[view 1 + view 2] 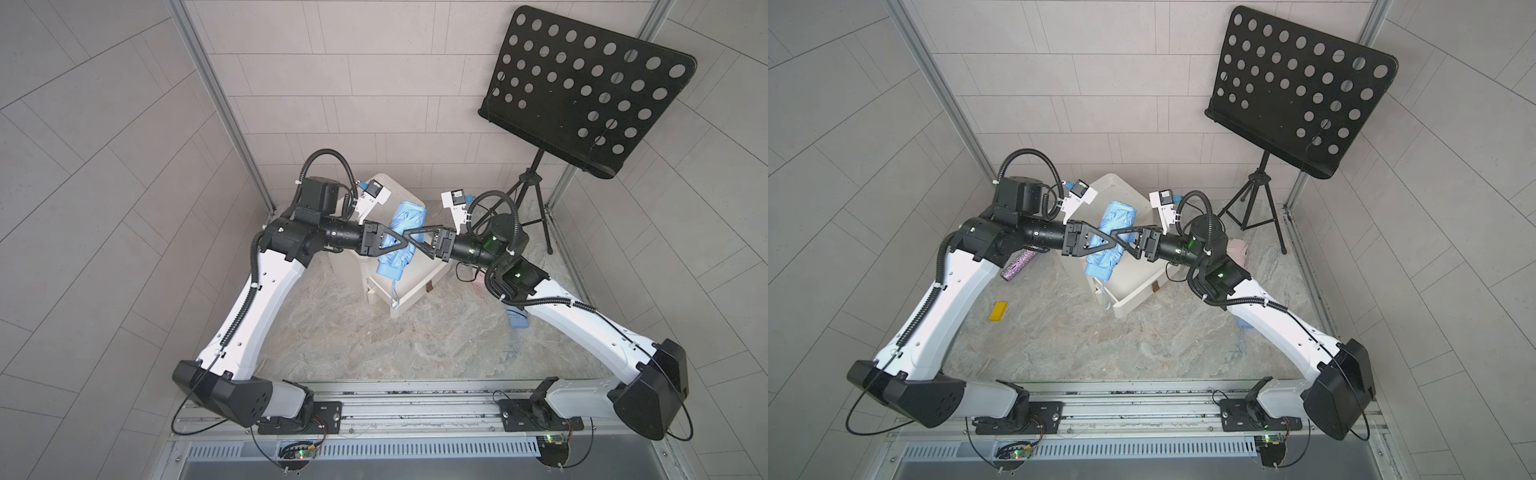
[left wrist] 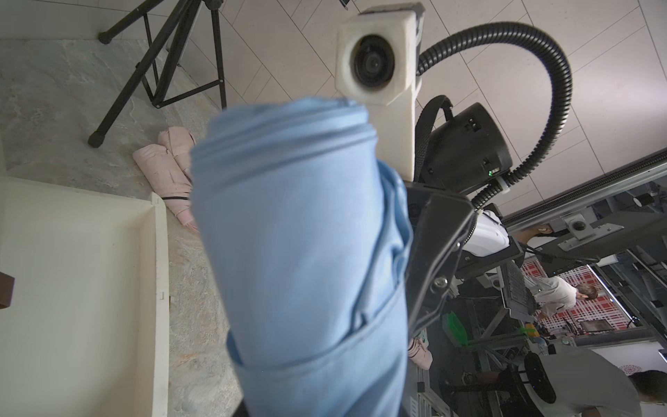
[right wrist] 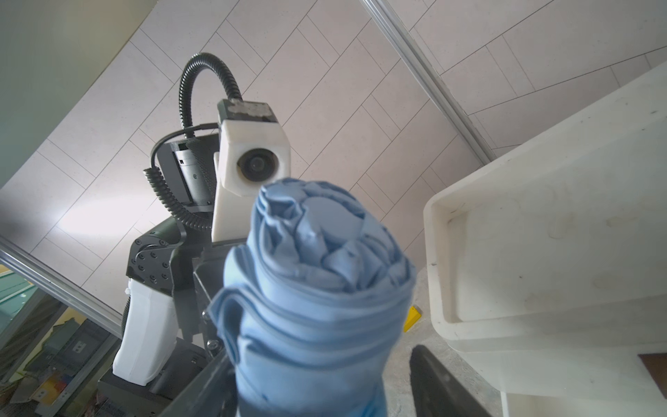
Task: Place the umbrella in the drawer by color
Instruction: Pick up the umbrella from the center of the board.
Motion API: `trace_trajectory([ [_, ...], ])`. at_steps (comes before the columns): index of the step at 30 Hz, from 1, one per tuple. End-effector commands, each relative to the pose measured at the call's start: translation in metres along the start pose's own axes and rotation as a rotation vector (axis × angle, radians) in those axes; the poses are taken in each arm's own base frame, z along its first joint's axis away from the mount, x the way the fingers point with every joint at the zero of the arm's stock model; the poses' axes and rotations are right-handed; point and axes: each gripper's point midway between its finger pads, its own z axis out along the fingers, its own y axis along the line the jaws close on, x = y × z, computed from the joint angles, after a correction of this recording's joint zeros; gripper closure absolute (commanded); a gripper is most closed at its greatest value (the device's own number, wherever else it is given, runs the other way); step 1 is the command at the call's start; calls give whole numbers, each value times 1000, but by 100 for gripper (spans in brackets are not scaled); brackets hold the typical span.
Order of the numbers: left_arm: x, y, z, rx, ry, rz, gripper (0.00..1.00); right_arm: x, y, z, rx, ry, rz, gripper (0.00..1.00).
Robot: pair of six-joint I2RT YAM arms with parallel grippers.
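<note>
The light-blue umbrella is in my left gripper, but the open drawer (image 1: 421,280) faces my right gripper. My right gripper should therefore take the umbrella (image 1: 409,214) over and put it inside.
A rolled light-blue umbrella (image 1: 409,216) (image 1: 1119,218) hangs in the air over the white drawer unit (image 1: 419,282), whose open drawer (image 1: 1133,291) lies below it. My left gripper (image 1: 399,244) (image 1: 1106,243) comes in from the left and is shut on the umbrella's middle; in the left wrist view the umbrella (image 2: 299,234) hides its fingers. My right gripper (image 1: 411,239) (image 3: 325,390) reaches in from the right and stands open around the umbrella (image 3: 317,289). One of its fingers (image 3: 444,382) is clear of the cloth. The umbrella's strap dangles toward the drawer.
A pink umbrella (image 1: 1237,249) (image 2: 166,162) lies behind the right arm. A glittery purple umbrella (image 1: 1019,266) and a yellow piece (image 1: 998,311) lie to the left. Another blue bundle (image 1: 517,320) sits under the right arm. A black music stand (image 1: 582,91) is at back right.
</note>
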Motion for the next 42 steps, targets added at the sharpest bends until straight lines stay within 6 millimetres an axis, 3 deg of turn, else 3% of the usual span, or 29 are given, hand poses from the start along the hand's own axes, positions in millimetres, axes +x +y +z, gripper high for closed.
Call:
trace_trajectory([
  [1, -8, -28, -7, 76, -30, 86, 78, -9, 19, 6, -65, -20, -17, 29],
  [10, -4, -27, -6, 89, -21, 77, 72, -12, 18, 13, -85, -34, 5, 67],
  [14, -4, -27, -8, 78, -26, 82, 50, -14, 18, 13, -78, -45, 12, 72],
  [17, -2, -27, -9, 59, -26, 96, 22, -19, 21, 9, -70, -65, 8, 72],
  [19, -1, -25, -12, 20, -30, 114, 9, -24, 21, 5, -55, -83, 3, 72],
  [21, -1, -21, -18, -36, -38, 134, 1, -30, 20, -2, -25, -108, 0, 73],
  [24, -4, -9, -32, -133, -59, 140, 0, -41, 9, -17, 54, -157, 10, 73],
  [29, -18, 23, -68, -329, -106, 126, 0, -46, -34, -44, 248, -227, 76, 73],
  [34, -35, 55, -106, -594, -151, 186, 0, -28, -96, -67, 515, -240, 195, 73],
  [38, -41, 77, -121, -744, -133, 254, 0, -9, -133, -69, 633, -215, 279, 74],
  [42, -40, 102, -125, -816, -101, 268, 0, -2, -157, -64, 680, -218, 334, 74],
])
